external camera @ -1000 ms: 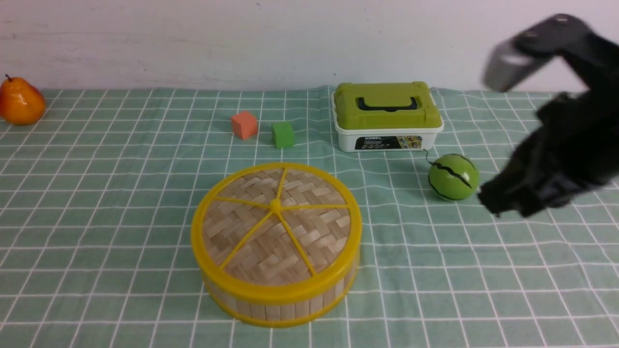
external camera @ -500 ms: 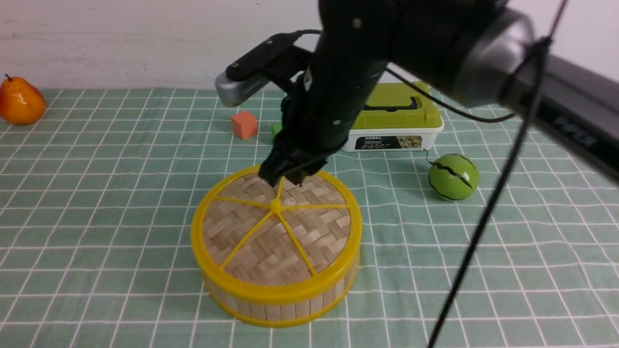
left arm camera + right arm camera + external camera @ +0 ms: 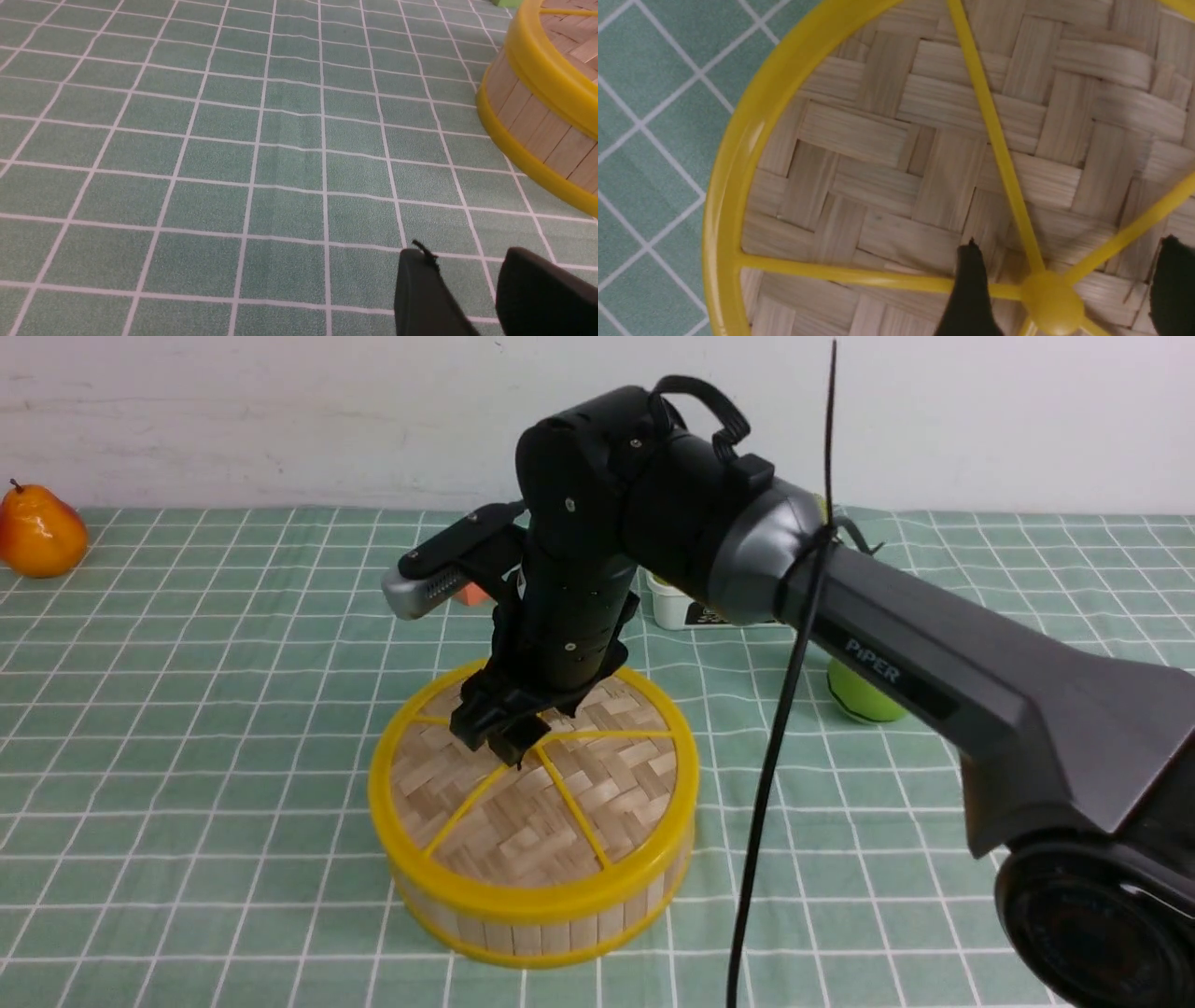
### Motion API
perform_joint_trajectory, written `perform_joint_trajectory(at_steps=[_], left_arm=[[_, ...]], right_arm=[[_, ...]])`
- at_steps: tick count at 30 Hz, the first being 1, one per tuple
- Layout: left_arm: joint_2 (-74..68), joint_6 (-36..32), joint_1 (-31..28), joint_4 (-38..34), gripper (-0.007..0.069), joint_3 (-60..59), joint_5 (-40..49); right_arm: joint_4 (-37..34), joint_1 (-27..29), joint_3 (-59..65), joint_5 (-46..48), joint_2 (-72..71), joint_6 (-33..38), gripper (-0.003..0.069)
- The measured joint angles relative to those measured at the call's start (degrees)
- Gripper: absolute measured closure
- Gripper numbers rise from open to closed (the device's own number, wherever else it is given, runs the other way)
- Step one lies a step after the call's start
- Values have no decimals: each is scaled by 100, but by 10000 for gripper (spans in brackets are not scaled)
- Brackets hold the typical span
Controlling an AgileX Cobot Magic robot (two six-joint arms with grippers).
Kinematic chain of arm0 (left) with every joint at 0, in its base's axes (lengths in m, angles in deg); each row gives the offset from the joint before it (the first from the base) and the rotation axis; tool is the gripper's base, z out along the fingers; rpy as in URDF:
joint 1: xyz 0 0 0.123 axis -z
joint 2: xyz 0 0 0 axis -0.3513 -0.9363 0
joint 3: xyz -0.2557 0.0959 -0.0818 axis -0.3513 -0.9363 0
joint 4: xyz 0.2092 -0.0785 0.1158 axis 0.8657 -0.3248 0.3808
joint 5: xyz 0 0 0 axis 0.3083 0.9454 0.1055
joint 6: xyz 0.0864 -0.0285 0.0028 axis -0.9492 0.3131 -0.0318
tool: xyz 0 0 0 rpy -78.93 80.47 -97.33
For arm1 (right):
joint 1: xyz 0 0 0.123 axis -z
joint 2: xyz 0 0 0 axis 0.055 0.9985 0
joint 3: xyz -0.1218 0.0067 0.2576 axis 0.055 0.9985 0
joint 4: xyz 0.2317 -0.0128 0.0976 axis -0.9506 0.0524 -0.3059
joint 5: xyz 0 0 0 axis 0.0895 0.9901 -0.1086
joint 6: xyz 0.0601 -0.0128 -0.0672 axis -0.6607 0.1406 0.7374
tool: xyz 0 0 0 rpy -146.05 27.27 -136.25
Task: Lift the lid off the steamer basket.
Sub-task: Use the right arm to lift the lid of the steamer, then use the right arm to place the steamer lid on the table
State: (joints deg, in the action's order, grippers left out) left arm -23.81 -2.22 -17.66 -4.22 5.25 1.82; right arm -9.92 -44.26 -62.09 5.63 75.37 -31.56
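The lid's yellow rim (image 3: 527, 905) fits over the steamer basket's slatted side, so the lid will come away in one piece and the steamer basket will stay standing when I raise the lid's middle.
The steamer basket (image 3: 541, 933) stands on the green checked cloth with the lid (image 3: 560, 803) seated on it, a woven tan disc with a yellow rim and spokes. My right gripper (image 3: 499, 733) hangs just over the lid's centre, open. In the right wrist view (image 3: 1069, 247) its two black fingers (image 3: 971, 280) stand on either side of the yellow hub (image 3: 1052, 303), holding nothing. My left gripper (image 3: 462, 261) is low over bare cloth, its fingers a little apart and empty. The basket wall (image 3: 537, 126) and the lid rim (image 3: 542, 60) show off to one side in that view.
An orange pear (image 3: 37, 532) lies at the far left. A white box with a green lid (image 3: 672, 607), a green melon ball (image 3: 864, 700) and an orange cube (image 3: 467, 595) sit behind my right arm, partly hidden. A black cable (image 3: 775, 756) hangs in front.
My right arm has swung in from the right edge to above the lid, then dropped from its far rim to the centre hub. The lid and the basket have not moved.
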Motion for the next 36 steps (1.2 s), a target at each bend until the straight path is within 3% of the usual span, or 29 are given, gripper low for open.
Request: perform_joint_trajectory(at_steps=[4,7,8,14,20,23,28,30,32,36], left_arm=[[0,0,0,0,386,0,0],[0,0,0,0,386,0,0],[0,0,0,0,386,0,0],[0,0,0,0,386,0,0],[0,0,0,0,386,0,0],[0,0,0,0,386,0,0],[0,0,0,0,386,0,0],[0,0,0,0,386,0,0],[0,0,0,0,386,0,0],[0,0,0,0,386,0,0]], right_arm=[[-78,-10,0,0,13,0,372],[-84,-6,-25,17,7,0,557],[-84,-6,-25,18,-9,0,584],[76,-6,22,30,-367,0,581],[337,290,353,-4,-1906,0,581],[293,634,1057,-10,-2614,0,581],[230,1852,3843,-48,-4224,0,581],[166,2003,4206,-143,-4388,0,581],[-112,2407,5315,-731,-4762,0,581],[-334,2631,6327,-1765,-4732,0,581]])
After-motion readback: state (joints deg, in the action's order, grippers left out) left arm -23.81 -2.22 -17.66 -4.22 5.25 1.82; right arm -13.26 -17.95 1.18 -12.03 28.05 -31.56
